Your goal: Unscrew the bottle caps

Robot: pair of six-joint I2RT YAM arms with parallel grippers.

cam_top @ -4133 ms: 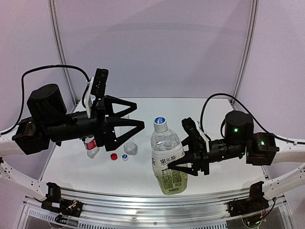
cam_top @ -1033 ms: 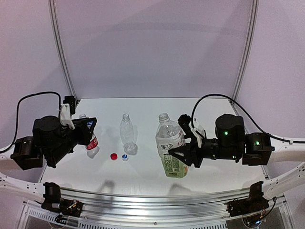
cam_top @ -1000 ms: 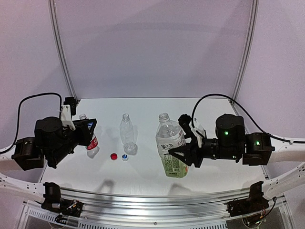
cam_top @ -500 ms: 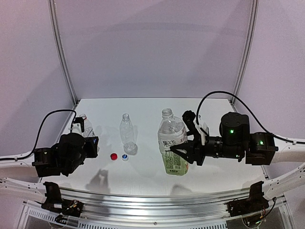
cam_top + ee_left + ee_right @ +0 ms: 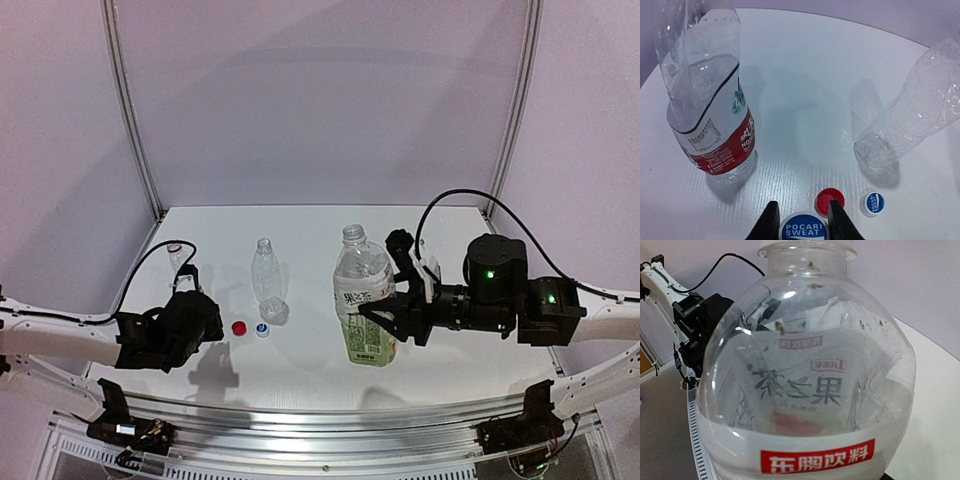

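Note:
My left gripper should keep lowering the held white-and-blue cap, which is face up over the clear spot next to the red cap, and let go of it there.
My left gripper is shut on a white-and-blue bottle cap, held low above the table. Just ahead of it a red cap and a second white-and-blue cap lie on the table, seen from above as the red cap and the white-and-blue cap. The small red-labelled bottle and the slim ribbed bottle stand open beyond them. My right gripper is shut on the large white-and-green-labelled bottle, which stands upright with no cap on its neck. That bottle fills the right wrist view and hides the fingers.
The white table ends at a metal rail along its near edge. Purple walls with upright metal posts close in the back and sides. The left arm's cable loops over the table near the small bottle.
The left arm has dropped down and come toward the two loose caps, still gripping its cap. The right arm has brought the large bottle from a slight tilt to upright and a little rightward.

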